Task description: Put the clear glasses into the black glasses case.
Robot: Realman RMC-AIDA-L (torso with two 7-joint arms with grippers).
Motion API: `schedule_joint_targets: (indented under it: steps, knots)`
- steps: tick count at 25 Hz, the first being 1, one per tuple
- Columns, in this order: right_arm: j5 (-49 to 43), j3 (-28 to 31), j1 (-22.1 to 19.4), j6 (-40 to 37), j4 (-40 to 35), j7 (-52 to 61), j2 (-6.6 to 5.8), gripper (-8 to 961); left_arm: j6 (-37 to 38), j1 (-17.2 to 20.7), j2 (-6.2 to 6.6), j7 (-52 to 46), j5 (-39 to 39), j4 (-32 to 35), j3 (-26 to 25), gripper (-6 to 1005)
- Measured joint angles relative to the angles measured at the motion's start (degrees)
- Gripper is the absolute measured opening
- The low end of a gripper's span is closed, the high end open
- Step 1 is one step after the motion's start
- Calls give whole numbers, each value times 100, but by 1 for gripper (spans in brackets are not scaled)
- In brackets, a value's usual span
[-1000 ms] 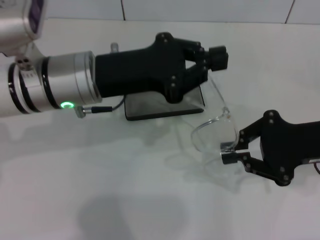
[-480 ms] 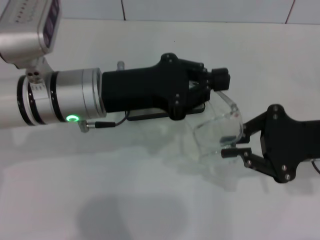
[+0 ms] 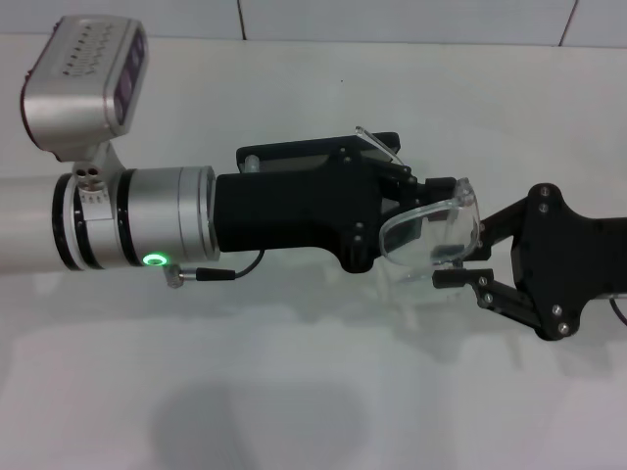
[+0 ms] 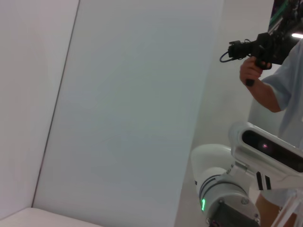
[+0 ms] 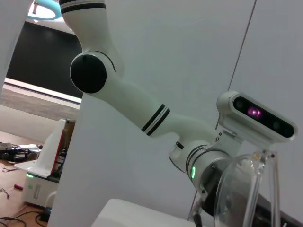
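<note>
My left gripper needs to back away and push the temple's tip [image 3: 361, 131] inward before casing the clear glasses, as an open temple of the clear glasses [image 3: 379, 145] sticks out past it.
The clear glasses [image 3: 423, 231] hang upright above the white table [image 3: 294, 392], between both grippers. My left gripper [image 3: 436, 186] reaches in from the left, its fingers drawn together at the glasses' top rim. My right gripper [image 3: 449, 268] comes from the right and pinches the lens's outer end. The right wrist view shows the clear glasses [image 5: 242, 189] close up at its lower edge. The black glasses case is largely hidden under my left gripper. A black edge [image 3: 294, 152] above the gripper body may belong to it; I cannot tell.
My left arm's silver wrist [image 3: 137, 220] and its camera housing [image 3: 83, 93] are over the table's left side. A tiled wall [image 3: 392, 20] bounds the far side. In the left wrist view a person [image 4: 277, 80] holds a camera off to the side.
My left gripper has swung toward the near side, covering the case. The glasses stayed off the table and tipped upright. The right gripper lifted slightly.
</note>
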Motion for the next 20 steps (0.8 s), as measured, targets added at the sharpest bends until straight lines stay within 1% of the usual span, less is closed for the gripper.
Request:
schedule_joint_targets:
  steps: [12,15,18,20]
  knots:
    - [135,-19,-43,62,47,-60,6,88,6,27,0,14,-129,7,-60,61]
    - [135,-43,-42,53,67,-60,6,88,5,68,0,38,-145,43,-324,61]
    - [154,-33,-58,8,69,-59,4,88,3,107,2,15,-150,35,-742,61]
    - [254,-21,-88,-59,66,-57,8,88,2,169,3,22,-152,-29,-1133,61]
